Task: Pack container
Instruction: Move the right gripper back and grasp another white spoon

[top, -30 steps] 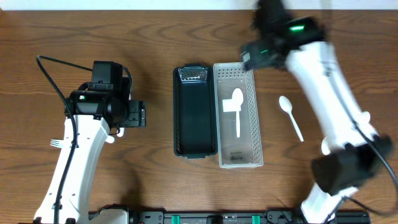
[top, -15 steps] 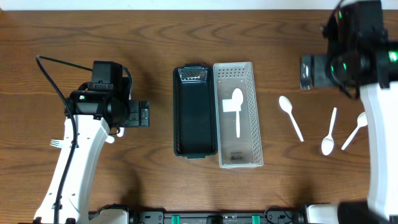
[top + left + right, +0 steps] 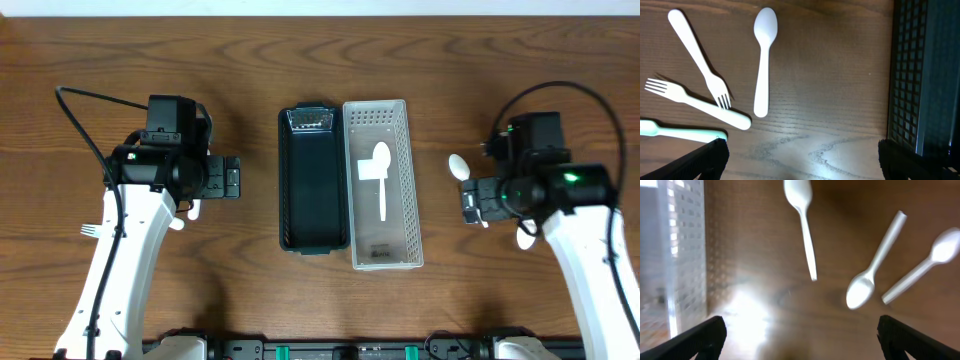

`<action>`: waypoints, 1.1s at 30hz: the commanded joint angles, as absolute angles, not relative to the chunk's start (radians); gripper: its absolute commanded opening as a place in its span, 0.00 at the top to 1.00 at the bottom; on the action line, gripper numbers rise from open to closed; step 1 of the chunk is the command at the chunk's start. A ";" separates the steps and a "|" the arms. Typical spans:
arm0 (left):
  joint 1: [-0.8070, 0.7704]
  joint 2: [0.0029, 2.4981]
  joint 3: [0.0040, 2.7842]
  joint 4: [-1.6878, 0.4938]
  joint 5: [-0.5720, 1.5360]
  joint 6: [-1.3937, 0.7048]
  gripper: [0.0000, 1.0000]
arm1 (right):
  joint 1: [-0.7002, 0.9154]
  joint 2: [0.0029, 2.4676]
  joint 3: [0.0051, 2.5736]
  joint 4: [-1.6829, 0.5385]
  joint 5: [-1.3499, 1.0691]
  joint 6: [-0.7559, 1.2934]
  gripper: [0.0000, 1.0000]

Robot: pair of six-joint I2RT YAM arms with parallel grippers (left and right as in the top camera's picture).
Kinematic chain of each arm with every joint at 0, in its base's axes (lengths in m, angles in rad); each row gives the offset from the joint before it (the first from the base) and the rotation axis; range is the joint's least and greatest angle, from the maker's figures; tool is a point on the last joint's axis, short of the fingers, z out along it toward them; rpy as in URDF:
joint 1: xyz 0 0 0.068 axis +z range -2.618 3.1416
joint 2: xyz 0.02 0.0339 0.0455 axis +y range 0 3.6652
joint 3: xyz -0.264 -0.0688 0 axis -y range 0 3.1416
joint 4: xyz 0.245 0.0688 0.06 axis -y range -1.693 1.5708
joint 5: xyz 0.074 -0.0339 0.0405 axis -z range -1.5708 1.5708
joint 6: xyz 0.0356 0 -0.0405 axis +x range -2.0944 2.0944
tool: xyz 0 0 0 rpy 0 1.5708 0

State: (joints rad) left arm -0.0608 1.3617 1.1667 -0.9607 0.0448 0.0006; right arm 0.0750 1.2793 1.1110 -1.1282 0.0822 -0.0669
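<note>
My right gripper should keep moving down to the white spoon lying free beside the clear container, its handle (image 3: 809,247) pointing between my fingers, until they straddle its neck (image 3: 802,212).
A black container (image 3: 313,190) and a clear perforated container (image 3: 398,200) stand side by side mid-table; the clear one holds a white spoon (image 3: 380,175). My right gripper (image 3: 470,203) is open and empty, still well above three loose white spoons (image 3: 802,225) (image 3: 875,265) (image 3: 925,265); the clear container's wall (image 3: 675,255) is at its left. My left gripper (image 3: 228,182) is open and empty left of the black container (image 3: 925,75). Its wrist view shows a white spoon (image 3: 762,60), two forks (image 3: 700,60) (image 3: 695,102) and a pale green handle (image 3: 680,131).
In the overhead view one spoon (image 3: 458,167) shows beside the right gripper and another's bowl (image 3: 524,238) below the arm. A fork's tines (image 3: 92,230) stick out left of the left arm. Arm bases stand at the front edge.
My right arm has swung from over the containers' far end out to the right, then down toward the loose spoons. The left arm has barely moved.
</note>
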 commanded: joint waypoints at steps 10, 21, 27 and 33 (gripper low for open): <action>-0.062 1.365 1.183 -0.960 0.033 0.006 0.02 | 0.020 1.581 1.088 -0.901 0.032 -0.278 0.01; -0.062 1.365 1.183 -0.960 0.033 0.006 0.02 | -0.054 1.775 1.088 -0.840 -0.034 -0.278 0.01; -0.062 1.365 1.183 -0.961 0.033 0.006 0.02 | -0.054 1.844 1.088 -0.818 -0.034 -0.275 0.01; -0.062 1.365 1.183 -0.961 0.033 0.006 0.02 | -0.054 1.870 1.088 -0.774 0.022 -0.209 0.01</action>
